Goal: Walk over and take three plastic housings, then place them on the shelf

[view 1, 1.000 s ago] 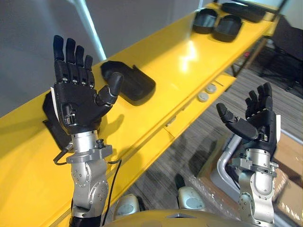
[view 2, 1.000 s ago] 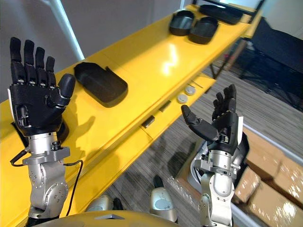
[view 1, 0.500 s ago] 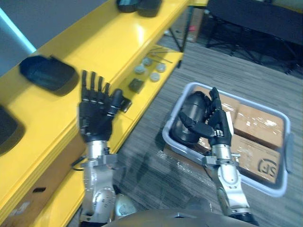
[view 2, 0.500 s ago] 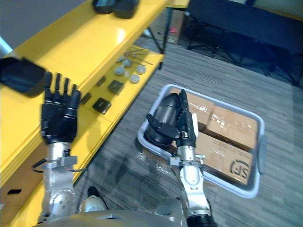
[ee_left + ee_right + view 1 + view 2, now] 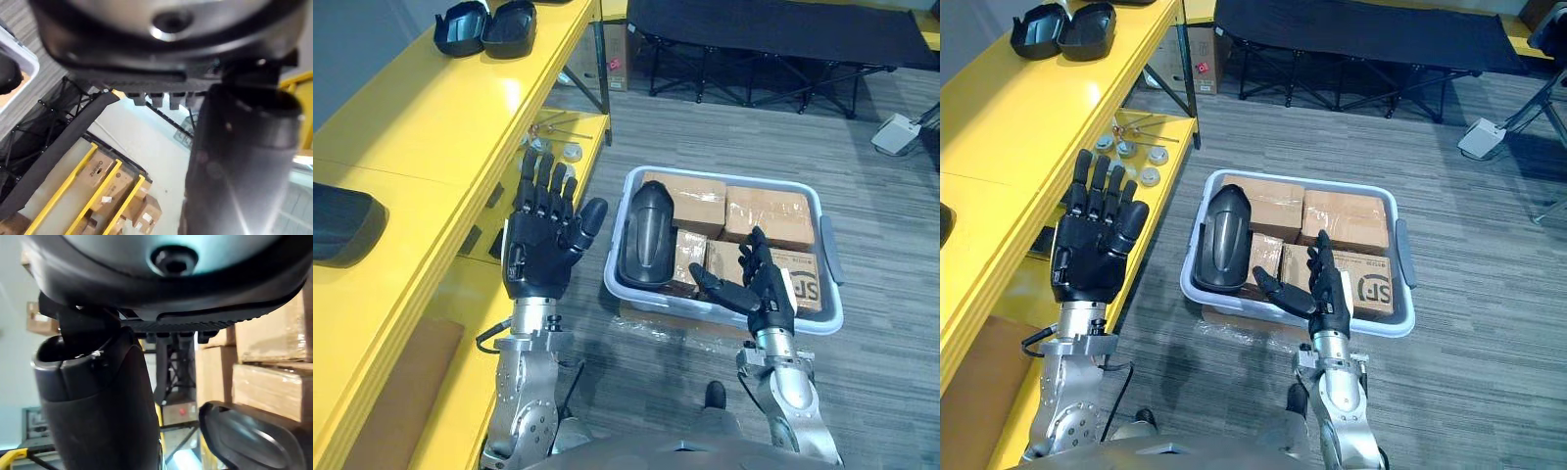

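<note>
The black plastic housing [image 5: 648, 235] should uncover more of the cardboard box when I lift it, because only a narrow strip [image 5: 687, 258] of the box shows past the housing's edge.
A black plastic housing [image 5: 646, 235] lies along the left side of a grey bin [image 5: 832, 294] on the floor, beside cardboard boxes [image 5: 773, 211]. Two more housings [image 5: 484, 27] lie side by side at the far end of the yellow shelf [image 5: 421, 127], and another housing [image 5: 342, 225] rests on the shelf at the near left. My left hand [image 5: 543, 255] is raised, open and empty, between the shelf and the bin. My right hand [image 5: 754, 289] is open and empty, held over the bin's near edge. The housing [image 5: 254, 435] also shows past my right hand.
Small round parts [image 5: 563, 152] lie on the shelf's lower level. A black folding cot [image 5: 773, 29] stands on the carpet beyond the bin. A white box [image 5: 898, 132] sits on the floor at the far right.
The camera has swung right and down, so the bin now lies in the middle. Both hands stay raised and open, the right one lower over the bin's near edge.
</note>
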Robot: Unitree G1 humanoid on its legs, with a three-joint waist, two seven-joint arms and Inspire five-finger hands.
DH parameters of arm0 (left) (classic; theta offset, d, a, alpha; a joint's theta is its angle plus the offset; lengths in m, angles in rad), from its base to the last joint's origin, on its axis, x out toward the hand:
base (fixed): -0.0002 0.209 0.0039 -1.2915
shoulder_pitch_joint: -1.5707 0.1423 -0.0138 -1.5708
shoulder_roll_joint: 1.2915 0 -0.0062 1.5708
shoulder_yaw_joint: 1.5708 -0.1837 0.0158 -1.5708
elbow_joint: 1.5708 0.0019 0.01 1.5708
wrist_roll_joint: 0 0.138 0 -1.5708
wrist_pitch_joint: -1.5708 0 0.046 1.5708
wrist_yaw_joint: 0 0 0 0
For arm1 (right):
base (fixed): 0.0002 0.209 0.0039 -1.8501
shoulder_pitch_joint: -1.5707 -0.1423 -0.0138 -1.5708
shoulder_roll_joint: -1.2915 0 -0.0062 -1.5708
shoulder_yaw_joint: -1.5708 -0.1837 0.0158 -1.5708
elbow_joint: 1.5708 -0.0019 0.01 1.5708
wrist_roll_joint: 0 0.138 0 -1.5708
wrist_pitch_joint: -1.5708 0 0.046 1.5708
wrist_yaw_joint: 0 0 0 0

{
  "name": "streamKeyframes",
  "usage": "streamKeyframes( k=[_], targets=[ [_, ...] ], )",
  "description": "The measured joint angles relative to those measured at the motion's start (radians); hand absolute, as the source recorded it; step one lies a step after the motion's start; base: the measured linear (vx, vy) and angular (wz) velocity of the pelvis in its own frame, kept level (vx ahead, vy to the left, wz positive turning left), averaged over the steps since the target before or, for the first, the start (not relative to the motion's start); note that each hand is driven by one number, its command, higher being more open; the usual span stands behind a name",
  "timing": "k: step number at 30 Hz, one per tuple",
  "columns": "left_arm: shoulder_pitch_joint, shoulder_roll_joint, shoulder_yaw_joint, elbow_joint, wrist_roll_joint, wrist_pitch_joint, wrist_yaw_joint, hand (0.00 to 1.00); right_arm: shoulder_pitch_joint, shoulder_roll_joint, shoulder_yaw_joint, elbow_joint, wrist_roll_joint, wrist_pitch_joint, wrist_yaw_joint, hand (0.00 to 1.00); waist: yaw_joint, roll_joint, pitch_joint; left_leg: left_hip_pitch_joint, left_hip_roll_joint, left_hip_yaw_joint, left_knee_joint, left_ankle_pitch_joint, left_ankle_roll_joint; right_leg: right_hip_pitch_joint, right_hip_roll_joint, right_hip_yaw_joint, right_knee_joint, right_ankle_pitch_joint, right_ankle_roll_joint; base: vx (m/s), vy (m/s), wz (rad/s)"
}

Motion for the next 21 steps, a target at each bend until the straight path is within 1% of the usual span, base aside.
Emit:
streamKeyframes(
  k=[2, 3, 4, 5, 6, 7, 9, 11, 13, 14, 16, 19, 21],
  targets=[
    [-0.018, 0.016, -0.004, 0.0, 0.043, -0.002, -0.002, 1.0, -0.093, 0.0, -0.003, 0.103, -0.005, 0.02, -0.07, 1.0, 0.007, -0.003, 0.017, -0.032, -0.006, -0.017, 0.001, 0.003, 0.006, -0.003, 0.0, -0.028, -0.035, 0.03, -0.013, -0.07, 0.024, 0.14],
    [-0.027, 0.022, -0.007, 0.0, 0.048, -0.003, -0.002, 1.0, -0.127, 0.0, -0.006, 0.133, -0.006, 0.022, -0.093, 1.0, 0.009, -0.003, 0.029, -0.043, -0.007, -0.024, 0.003, 0.005, 0.007, -0.005, 0.0, -0.036, -0.043, 0.034, -0.012, -0.08, -0.011, 0.23],
    [-0.049, 0.024, -0.008, 0.0, 0.069, -0.005, -0.002, 1.0, -0.204, -0.001, -0.02, 0.192, -0.009, 0.023, -0.141, 1.0, 0.011, -0.001, 0.057, -0.071, -0.008, -0.043, 0.006, 0.013, 0.007, -0.013, 0.0, -0.055, -0.052, 0.037, -0.015, -0.07, -0.022, 0.24],
    [-0.06, 0.024, -0.012, 0.0, 0.07, -0.008, -0.002, 1.0, -0.245, -0.001, -0.028, 0.218, -0.009, 0.023, -0.165, 1.0, 0.012, 0.002, 0.07, -0.084, -0.009, -0.054, 0.006, 0.021, 0.008, -0.019, 0.001, -0.064, -0.057, 0.037, -0.015, -0.09, -0.054, 0.33],
    [-0.08, 0.023, -0.022, 0.0, 0.07, -0.008, -0.002, 1.0, -0.326, -0.006, -0.046, 0.268, -0.028, 0.023, -0.226, 1.0, 0.016, 0.011, 0.095, -0.111, -0.011, -0.075, 0.002, 0.039, 0.002, -0.033, 0.003, -0.08, -0.064, 0.04, -0.012, -0.08, -0.056, 0.3],
    [-0.094, 0.019, -0.031, 0.0, 0.07, -0.008, -0.002, 1.0, -0.403, -0.016, -0.065, 0.301, -0.044, 0.023, -0.272, 1.0, 0.022, 0.028, 0.125, -0.126, -0.011, -0.091, -0.004, 0.056, 0.003, -0.041, 0.007, -0.089, -0.066, 0.044, -0.012, -0.06, -0.048, 0.26],
    [-0.1, 0.011, -0.069, 0.001, 0.072, -0.006, -0.002, 1.0, -0.487, -0.046, -0.08, 0.328, -0.045, 0.028, -0.313, 1.0, 0.032, 0.052, 0.152, -0.139, -0.011, -0.105, -0.008, 0.067, 0.004, -0.044, 0.008, -0.101, -0.066, 0.047, -0.013, -0.03, -0.011, 0.16],
    [-0.102, 0.013, -0.095, 0.0, 0.075, -0.005, -0.015, 1.0, -0.535, -0.072, -0.074, 0.338, -0.045, 0.038, -0.328, 1.0, 0.037, 0.054, 0.166, -0.139, -0.011, -0.109, -0.013, 0.069, 0.003, -0.045, 0.009, -0.103, -0.066, 0.048, -0.014, -0.02, 0.004, 0.08],
    [-0.108, 0.021, -0.105, 0.001, 0.075, -0.005, -0.029, 1.0, -0.576, -0.075, -0.074, 0.368, -0.045, 0.04, -0.332, 1.0, 0.037, 0.041, 0.176, -0.141, -0.013, -0.119, -0.021, 0.071, 0.003, -0.044, 0.008, -0.112, -0.064, 0.049, -0.015, 0.0, 0.011, 0.1],
    [-0.114, 0.026, -0.106, 0.001, 0.075, -0.004, -0.032, 1.0, -0.596, -0.083, -0.07, 0.392, -0.045, 0.041, -0.332, 1.0, 0.038, 0.035, 0.185, -0.146, -0.014, -0.129, -0.021, 0.071, 0.003, -0.044, 0.009, -0.123, -0.064, 0.055, -0.023, 0.0, 0.018, 0.14],
    [-0.123, 0.029, -0.106, 0.002, 0.079, 0.0, -0.029, 1.0, -0.634, -0.107, -0.066, 0.433, -0.045, 0.047, -0.329, 1.0, 0.043, 0.035, 0.207, -0.152, -0.018, -0.141, -0.021, 0.074, 0.006, -0.044, 0.008, -0.136, -0.064, 0.072, -0.032, -0.01, 0.03, 0.14],
    [-0.133, 0.045, -0.116, 0.048, 0.111, 0.015, -0.03, 1.0, -0.678, -0.136, -0.069, 0.491, -0.045, 0.064, -0.315, 1.0, 0.071, 0.04, 0.224, -0.162, -0.02, -0.158, -0.018, 0.075, 0.007, -0.042, 0.006, -0.153, -0.063, 0.075, -0.034, 0.01, 0.022, 0.13],
    [-0.129, 0.053, -0.123, 0.071, 0.111, 0.019, -0.03, 1.0, -0.72, -0.145, -0.066, 0.508, -0.045, 0.079, -0.298, 1.0, 0.075, 0.045, 0.243, -0.171, -0.021, -0.179, -0.012, 0.078, 0.009, -0.04, 0.006, -0.16, -0.062, 0.075, -0.034, 0.03, 0.009, 0.17]
  ],
)
